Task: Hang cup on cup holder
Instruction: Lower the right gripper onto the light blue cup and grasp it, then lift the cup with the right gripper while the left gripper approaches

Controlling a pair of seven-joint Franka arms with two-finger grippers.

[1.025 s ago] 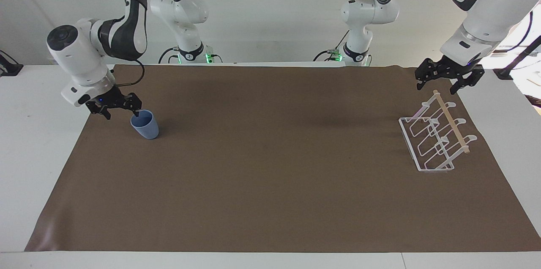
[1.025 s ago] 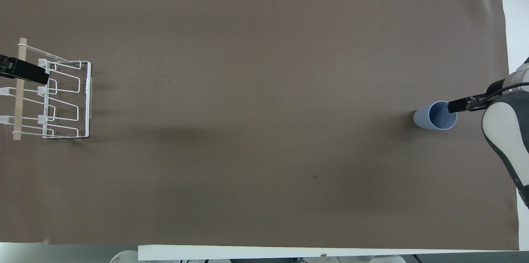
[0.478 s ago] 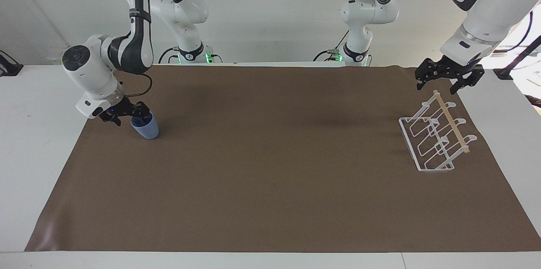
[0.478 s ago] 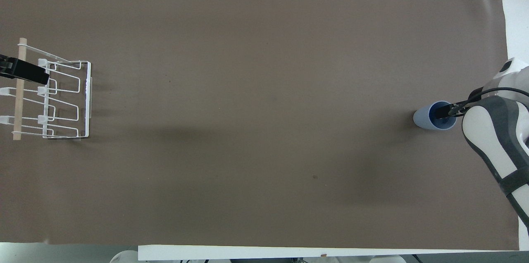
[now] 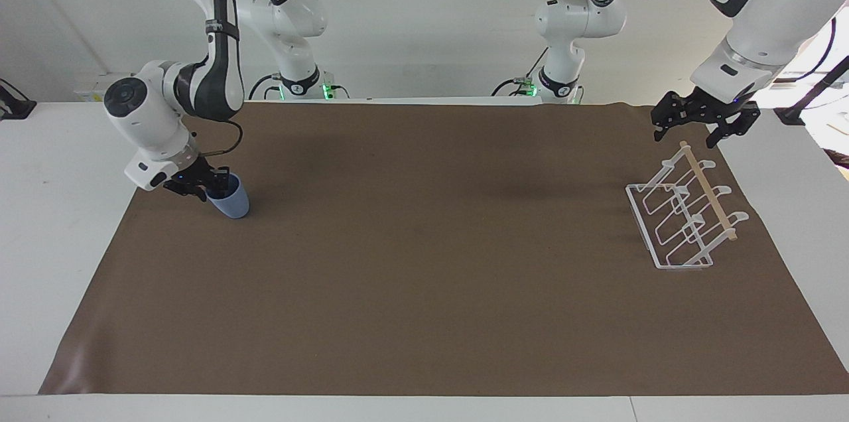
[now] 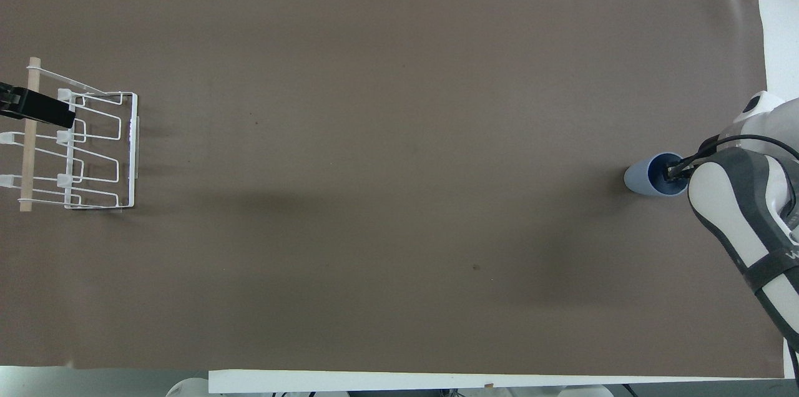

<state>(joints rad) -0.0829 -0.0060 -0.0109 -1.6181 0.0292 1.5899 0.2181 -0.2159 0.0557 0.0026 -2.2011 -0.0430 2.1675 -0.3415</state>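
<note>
I should expect the light blue cup [image 6: 638, 177] to be empty when I carry it sideways, because I see only plain blue inside the cup's opening [image 6: 665, 184].
The light blue cup [image 5: 232, 204] stands upright on the brown mat near the right arm's end of the table; it also shows in the overhead view [image 6: 638, 180]. My right gripper [image 5: 207, 187] is down at its rim, open, with one finger inside the cup [image 6: 673, 171] and the other outside. The white wire cup holder [image 5: 641, 226] with its wooden rod [image 5: 710, 193] stands at the left arm's end [image 6: 133, 147]. My left gripper [image 5: 696, 129] hangs open and empty high above the cup holder, and waits.
The brown mat [image 5: 424, 243] covers most of the white table [image 5: 40, 210]. Nothing else lies on it between the cup and the cup holder.
My right gripper has come down and swung in over the cup, so one finger now sits inside it. The cup has not moved. The left arm is still.
</note>
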